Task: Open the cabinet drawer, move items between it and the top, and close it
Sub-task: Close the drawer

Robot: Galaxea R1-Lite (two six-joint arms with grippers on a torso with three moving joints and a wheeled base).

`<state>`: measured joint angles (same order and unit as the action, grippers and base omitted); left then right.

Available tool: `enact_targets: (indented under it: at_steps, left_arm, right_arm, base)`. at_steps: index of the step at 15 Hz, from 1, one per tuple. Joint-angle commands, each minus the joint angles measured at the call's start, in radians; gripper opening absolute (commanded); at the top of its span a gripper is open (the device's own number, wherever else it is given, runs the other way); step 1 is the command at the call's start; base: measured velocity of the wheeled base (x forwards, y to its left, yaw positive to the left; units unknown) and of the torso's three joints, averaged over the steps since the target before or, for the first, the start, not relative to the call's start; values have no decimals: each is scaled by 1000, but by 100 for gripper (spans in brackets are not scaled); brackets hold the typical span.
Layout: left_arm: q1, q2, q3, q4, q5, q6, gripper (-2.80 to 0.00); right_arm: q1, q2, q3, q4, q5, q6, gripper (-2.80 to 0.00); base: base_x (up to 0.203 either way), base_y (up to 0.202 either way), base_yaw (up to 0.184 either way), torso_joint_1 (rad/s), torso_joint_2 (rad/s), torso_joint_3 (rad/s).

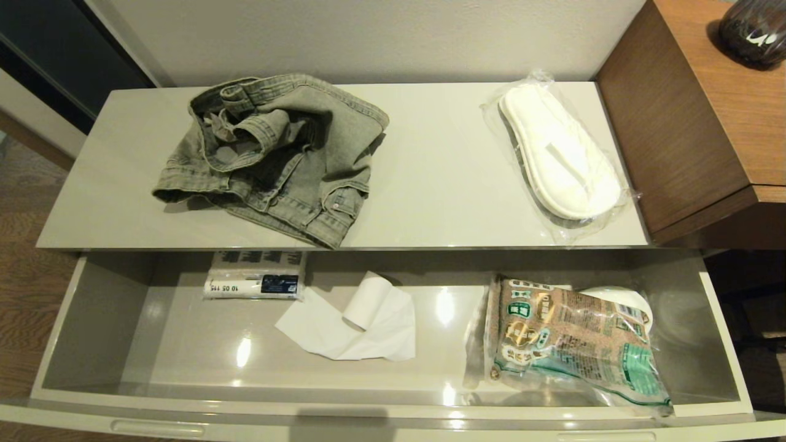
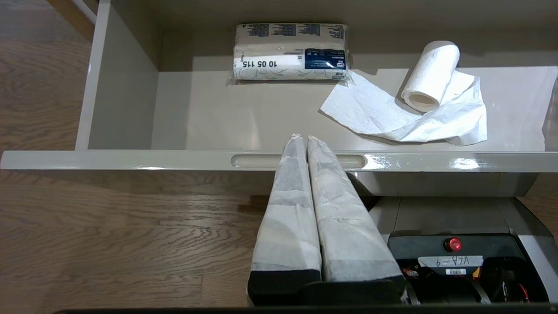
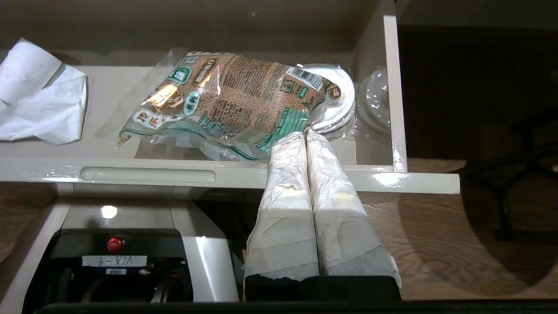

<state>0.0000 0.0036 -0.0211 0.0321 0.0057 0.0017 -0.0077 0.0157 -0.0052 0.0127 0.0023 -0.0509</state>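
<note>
The fingers of the robot's right gripper are reaching over the drawer's front edge (image 3: pixel 246 173), so the right gripper should move back and push the drawer closed from its outer side (image 1: pixel 707 431).
The cabinet drawer (image 1: pixel 92 319) stands pulled open below the glossy cream top (image 1: pixel 430 184). On the top lie a crumpled grey-green denim garment (image 1: pixel 276 153) at the left and wrapped white slippers (image 1: pixel 559 156) at the right. Neither arm shows in the head view. In the left wrist view my left gripper (image 2: pixel 303 138) is shut and empty, its tips over the drawer front (image 2: pixel 130 160) by a finger recess (image 2: pixel 253 161). In the right wrist view my right gripper (image 3: pixel 303 133) is shut and empty, just above the drawer front (image 3: pixel 414 182) near the food packet.
Inside the drawer lie a blue-and-white paper pack (image 1: pixel 255 283), a partly unrolled white paper roll (image 1: pixel 362 319), a brown-and-green food packet (image 1: pixel 571 341) and a round white lid (image 3: pixel 338 98). A brown wood desk (image 1: pixel 706 123) adjoins the top on the right. My own base (image 2: pixel 457 244) sits under the drawer front.
</note>
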Motion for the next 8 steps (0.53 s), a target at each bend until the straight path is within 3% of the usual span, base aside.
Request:
enact_targets:
  at_steps: [1,4,8]
  left_arm:
    - [0,-1,0,0,0,0,-280]
    - [0,-1,1,0,0,0,-280]
    - [0,-1,0,0,0,0,-280]
  right_arm:
    - [0,0,-14,43,0,6,-280]
    - [0,17,-138,152,2,27,-280]
    - [24,166,-750,546,53,212,-280]
  base:
    - [0,0,0,0,0,0]
    - [0,0,0,0,0,0]
    - [0,0,0,0,0,0]
